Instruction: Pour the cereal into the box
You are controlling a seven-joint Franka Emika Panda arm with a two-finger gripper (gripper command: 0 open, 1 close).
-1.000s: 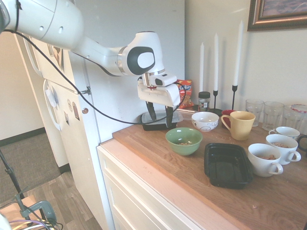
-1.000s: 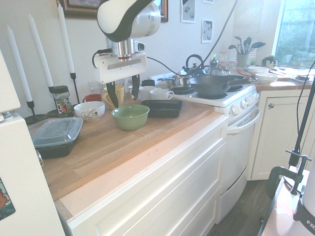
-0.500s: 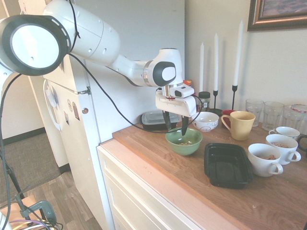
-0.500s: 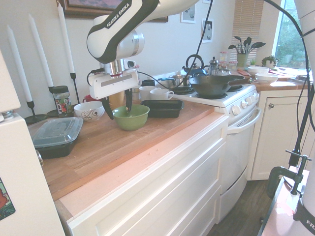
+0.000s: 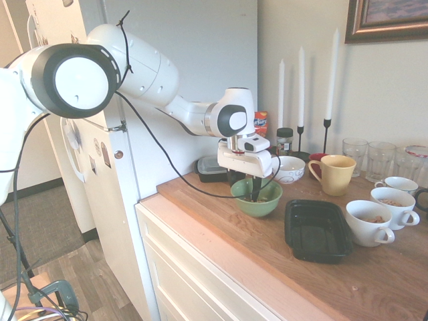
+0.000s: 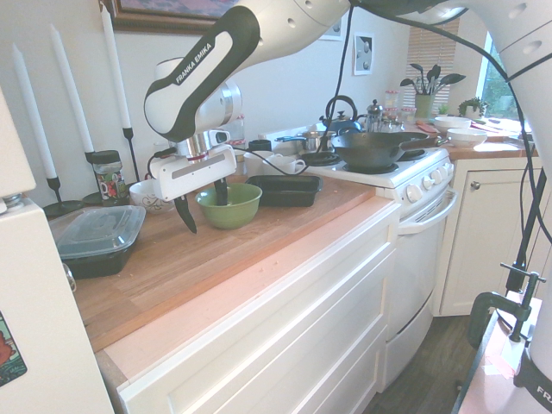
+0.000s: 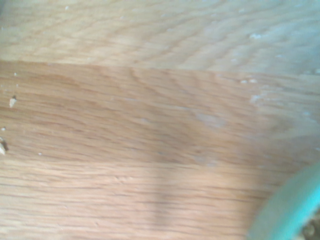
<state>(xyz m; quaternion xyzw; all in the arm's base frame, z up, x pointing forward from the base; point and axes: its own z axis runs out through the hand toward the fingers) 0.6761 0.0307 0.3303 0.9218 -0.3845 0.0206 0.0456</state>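
I can see separate tan bits (image 7: 311, 229) inside the green bowl (image 6: 229, 210), so the cereal will fall loosely into a small patch in the box when I pour.
The green bowl (image 5: 257, 197) stands on the wooden counter (image 5: 221, 221), with a little tan cereal (image 5: 246, 198) showing at its bottom. My gripper (image 5: 244, 186) is open and straddles the bowl's left rim. One finger reaches inside the bowl and the other hangs outside it, as the second exterior view shows for the gripper (image 6: 203, 205) and the bowl (image 6: 233, 207). The box, a shallow black tray (image 5: 316, 229), lies empty on the counter beside the bowl, also seen as the tray (image 6: 285, 190). In the wrist view, the bowl's green rim (image 7: 290, 215) curves over bare wood.
A black container with a clear lid (image 5: 212, 167) sits behind the arm. A white patterned bowl (image 5: 289, 168), a yellow mug (image 5: 332, 174), white cups (image 5: 371, 224), glasses and candlesticks line the wall. The stove with a wok (image 6: 379, 147) is beyond the tray.
The gripper came down to the green bowl's rim. It has stayed open throughout.
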